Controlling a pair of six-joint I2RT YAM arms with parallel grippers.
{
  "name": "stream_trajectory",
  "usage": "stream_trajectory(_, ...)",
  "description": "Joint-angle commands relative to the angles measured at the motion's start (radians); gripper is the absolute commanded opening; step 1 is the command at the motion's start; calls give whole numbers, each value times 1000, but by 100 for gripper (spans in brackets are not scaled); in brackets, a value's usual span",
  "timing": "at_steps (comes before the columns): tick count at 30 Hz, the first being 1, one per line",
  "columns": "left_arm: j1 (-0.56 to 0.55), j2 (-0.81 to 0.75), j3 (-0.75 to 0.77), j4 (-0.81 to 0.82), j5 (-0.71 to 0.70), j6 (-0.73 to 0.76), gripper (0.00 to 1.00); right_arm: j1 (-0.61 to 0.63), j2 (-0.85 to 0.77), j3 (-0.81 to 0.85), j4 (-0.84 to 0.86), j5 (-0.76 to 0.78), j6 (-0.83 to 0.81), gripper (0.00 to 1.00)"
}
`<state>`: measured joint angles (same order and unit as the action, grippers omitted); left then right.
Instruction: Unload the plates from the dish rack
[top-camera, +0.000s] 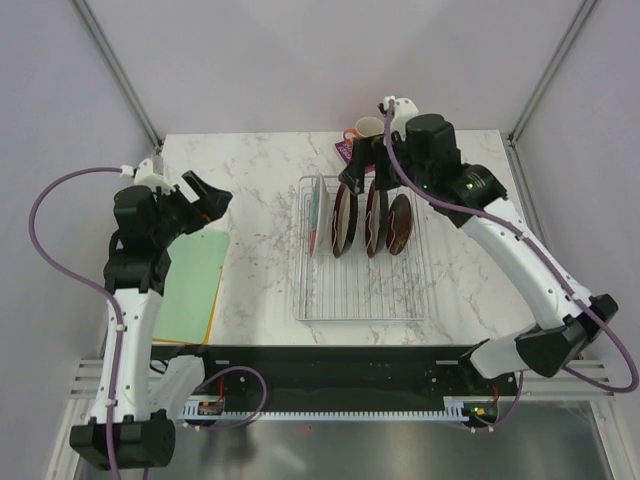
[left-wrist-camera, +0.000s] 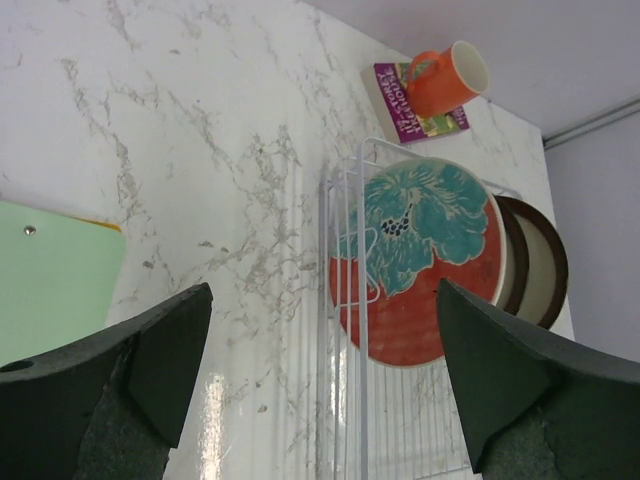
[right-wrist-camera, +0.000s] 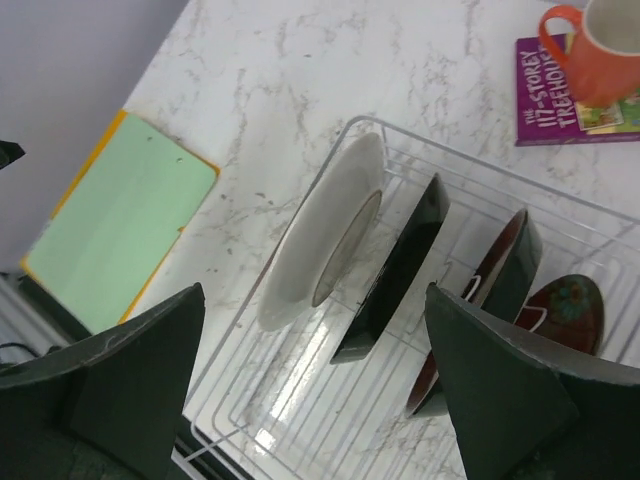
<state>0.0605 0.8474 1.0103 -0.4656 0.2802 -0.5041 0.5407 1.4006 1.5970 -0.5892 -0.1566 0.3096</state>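
The floral plate's rim is clear of the dark plate (top-camera: 344, 221), so the robot's right gripper should stay open and go on moving toward that rim (top-camera: 321, 182) until its fingers are on both sides of it.
The dish rack (top-camera: 360, 290) is a see-through wire tray on the marble table, right of centre. Several plates stand on edge at its far end: a white plate with a red and teal floral face (top-camera: 317, 215) (left-wrist-camera: 420, 260) (right-wrist-camera: 325, 235), then dark plates (top-camera: 345, 220) (right-wrist-camera: 395, 265) (right-wrist-camera: 495, 290) and a small brownish one (top-camera: 400, 222) (right-wrist-camera: 565, 305). My right gripper (top-camera: 367, 170) (right-wrist-camera: 315, 290) hangs open above the plates, touching none. Well left of the rack, my left gripper (top-camera: 207, 195) (left-wrist-camera: 322, 285) is open and faces the floral plate, with nothing between its fingers.
A green mat (top-camera: 190, 285) (left-wrist-camera: 50, 280) (right-wrist-camera: 120, 225) lies at the table's left, under the left arm. An orange mug (top-camera: 362, 130) (left-wrist-camera: 447, 78) (right-wrist-camera: 610, 45) sits on a purple book (left-wrist-camera: 415, 110) (right-wrist-camera: 560, 90) just behind the rack.
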Motion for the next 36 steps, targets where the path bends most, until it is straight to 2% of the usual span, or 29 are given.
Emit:
stream_trajectory(1,5,74,57,-88,-4,70,100,111,101,208,-222,402,-76,98)
stream_trajectory(5,5,99,53,-102,-19,67,100,221,201,334,-303,717,15,98)
stream_trajectory(7,9,102,48,-107,-30,68,100,241,236,377,-333,770,48,98)
stream_trajectory(10,9,91,41,-123,-41,81,100,255,290,405,-318,738,88,98)
stream_trajectory(12,9,79,19,-125,-52,78,100,255,301,367,-236,642,79,98)
stream_trajectory(14,12,68,14,-127,-56,81,100,275,333,374,-215,640,86,98)
stream_trajectory(17,10,58,4,-127,-58,82,100,341,434,492,-299,755,85,98)
stream_trajectory(19,10,59,-7,-125,-56,81,100,378,477,535,-316,779,86,98)
stream_trajectory(25,13,64,-21,-127,-30,93,100,432,595,543,-351,943,132,98)
stream_trajectory(30,12,55,-32,-127,-26,93,100,436,620,541,-383,1035,197,98)
stream_trajectory(33,12,59,-35,-128,-23,90,100,436,630,528,-399,1052,229,93)
stream_trajectory(35,13,65,-35,-128,-21,88,99,439,637,509,-393,1045,243,80)
stream_trajectory(36,12,67,-38,-128,-22,88,99,439,640,506,-393,1043,253,78)
